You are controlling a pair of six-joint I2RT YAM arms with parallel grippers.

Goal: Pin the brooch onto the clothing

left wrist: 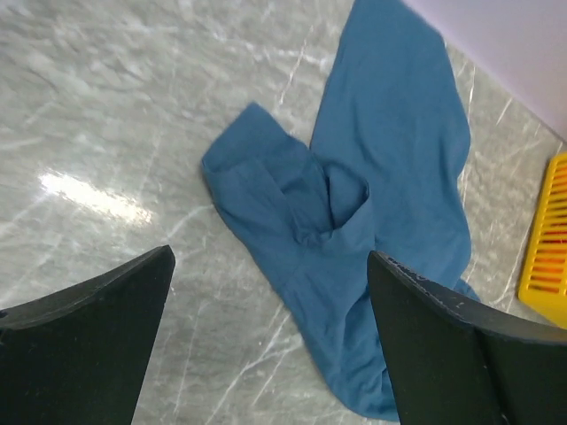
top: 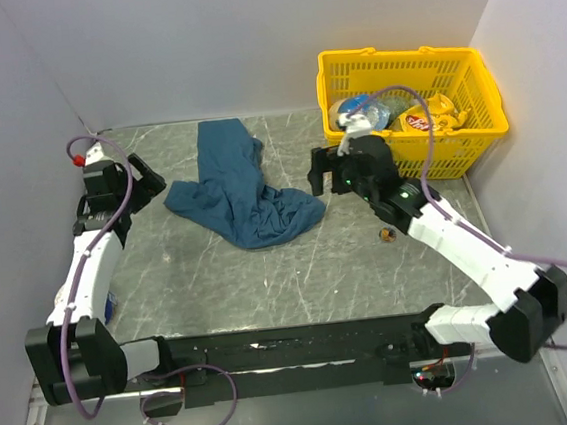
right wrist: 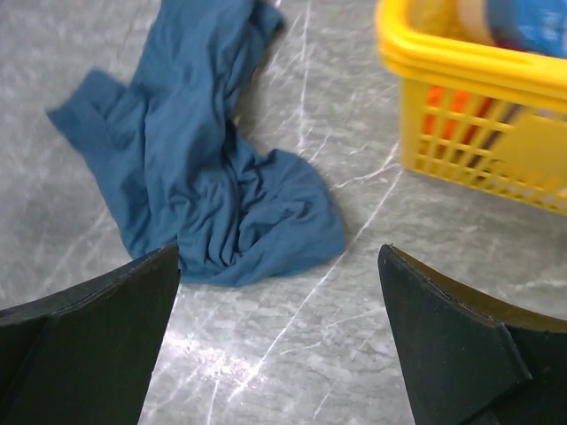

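My grippers will lift the teal-blue T-shirt [top: 228, 178] by its ends, and the T-shirt will fall open and sag between them, because loose folds [top: 254, 215] bunch up along it.
The clothing [top: 238, 191], a teal-blue T-shirt, lies crumpled on the grey marble table at the back middle. It also shows in the left wrist view [left wrist: 354, 212] and the right wrist view [right wrist: 213, 168]. The brooch [top: 387, 234], a tiny orange-brown trinket, lies on the table right of the shirt, beside my right arm. My left gripper [top: 146, 178] is open and empty just left of the shirt's sleeve. My right gripper [top: 320, 173] is open and empty, right of the shirt's bunched end. No white neck label shows.
A yellow plastic basket [top: 476, 129] holding snack packets stands at the back right, also in the right wrist view [right wrist: 478, 115]. White walls close in the table on the left, back and right.
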